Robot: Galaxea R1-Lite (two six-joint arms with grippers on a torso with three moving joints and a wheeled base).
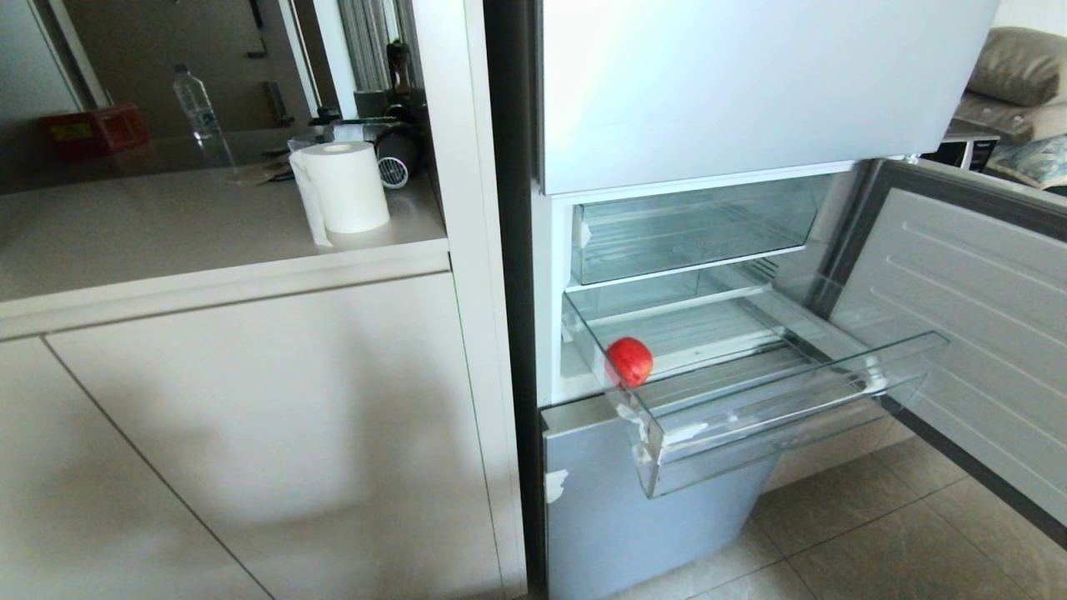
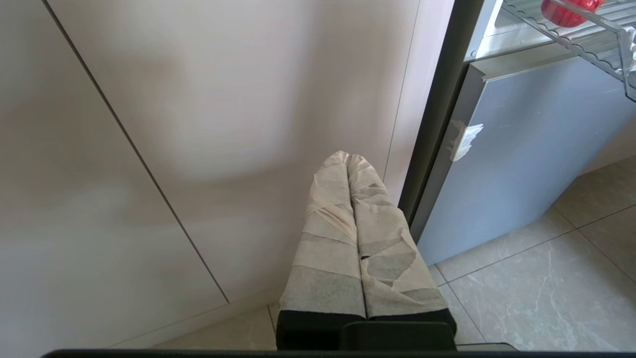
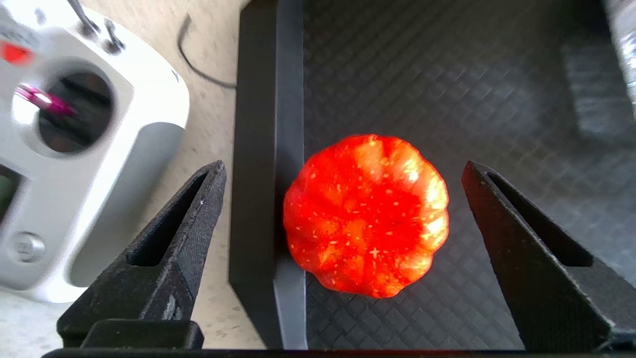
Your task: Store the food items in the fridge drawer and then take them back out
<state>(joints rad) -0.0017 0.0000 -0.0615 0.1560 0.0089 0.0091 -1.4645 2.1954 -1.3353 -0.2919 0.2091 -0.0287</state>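
Observation:
The round red food item sits against the fridge drawer's side, so it will move along there when I push the drawer in.
The fridge drawer, the lower clear one, stands pulled out. A smooth round red food item lies in its left front corner, also seen from above, over and through the drawer's clear side, as a red shape. A squat ribbed orange-red food item rests on the patterned floor of a dark tray, close to its side wall. My right gripper hangs above it, open, its fingers wide on either side and apart from it. My left gripper is shut and empty, low in front of the cabinet.
The fridge door hangs open to the right. An upper clear drawer stays pushed in. A paper roll and a bottle stand on the counter. A white device sits beside the tray.

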